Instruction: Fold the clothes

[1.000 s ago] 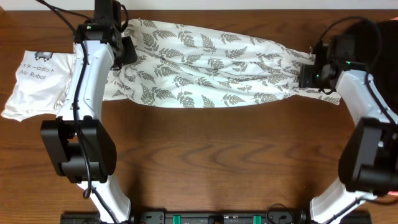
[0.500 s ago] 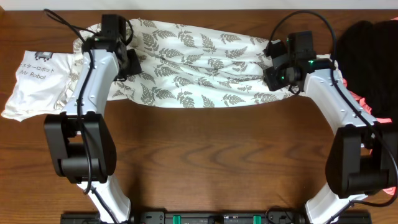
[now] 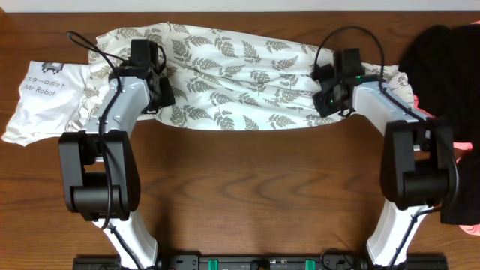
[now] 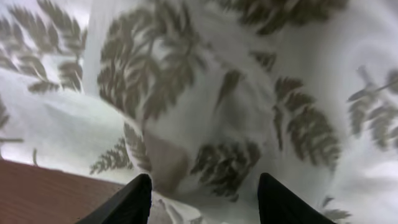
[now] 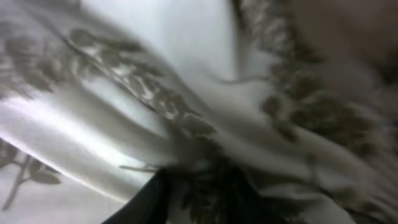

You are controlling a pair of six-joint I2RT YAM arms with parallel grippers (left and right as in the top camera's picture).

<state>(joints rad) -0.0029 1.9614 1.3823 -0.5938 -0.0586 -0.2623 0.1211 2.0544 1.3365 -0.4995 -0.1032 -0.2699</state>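
Observation:
Next, my left gripper takes hold of the garment's near edge (image 3: 177,121) and pulls it toward me to straighten the garment, because the garment's far edge (image 3: 225,32) slants away toward the garment's end by my left gripper.
The clothes (image 3: 247,82), a long white garment printed with grey fern leaves, lie stretched across the far side of the table. My left gripper (image 3: 155,91) is over the garment's left part. In the left wrist view its two black fingers (image 4: 138,198) stand apart, open, with a fold of fern fabric (image 4: 205,143) just beyond them. My right gripper (image 3: 330,99) sits on the garment's right part. In the right wrist view both dark fingers show, with bunched fabric (image 5: 186,124) between them.
A plain white shirt printed "Mr Robot" (image 3: 41,101) lies at the far left, touching the garment's end. A black garment (image 3: 450,60) with a pink edge (image 3: 421,106) is piled at the right. Bare wooden table (image 3: 255,187) fills the front.
My right gripper has moved left from the garment's right end to a spot further in on the fabric. My left gripper has shifted toward the front and slightly right.

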